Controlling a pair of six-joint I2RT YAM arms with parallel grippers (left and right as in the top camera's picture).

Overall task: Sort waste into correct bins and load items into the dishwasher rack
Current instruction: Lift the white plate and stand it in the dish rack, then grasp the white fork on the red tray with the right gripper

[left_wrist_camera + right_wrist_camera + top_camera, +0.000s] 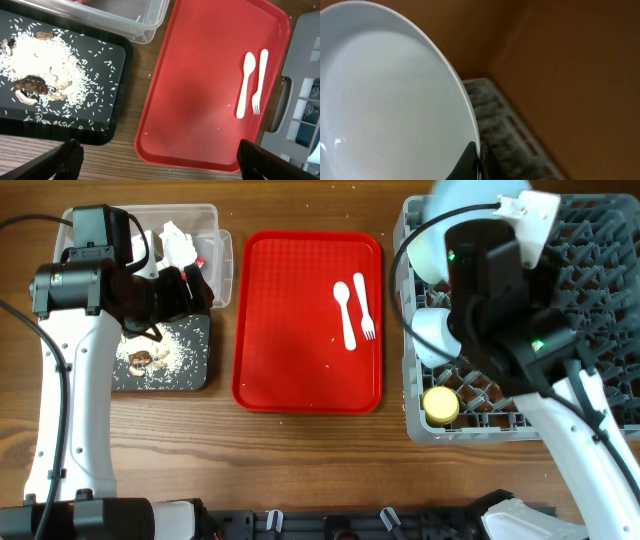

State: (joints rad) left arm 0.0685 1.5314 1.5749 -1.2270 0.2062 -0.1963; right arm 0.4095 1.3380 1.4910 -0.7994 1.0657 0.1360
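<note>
The pale blue plate's rim [465, 95] is in my right gripper's fingers over the back of the dishwasher rack, so my right gripper should keep going down and let go once the rack holds the plate up.
My right gripper [479, 162] is shut on the rim of the pale blue plate [390, 100] and holds it high over the back of the grey dishwasher rack [600, 290]; the plate shows blurred in the overhead view [465, 192]. A pale green-white bowl [435, 330] and the yellow cup [440, 405] sit in the rack. The white spoon [345, 310] and fork [363, 305] lie on the red tray [290, 350]. My left gripper [157, 160] is open and empty, over the bins' right edge. Rice scraps [40, 60] lie in the black tub [112, 100]. The napkin [180, 242] is in the clear tub [215, 220].
The red tray lies between the bins and the rack, with a few stray grains on it. My right arm covers much of the rack's left half, where a pale blue rounded piece [422, 250] shows. Bare wooden table [300, 460] runs along the front.
</note>
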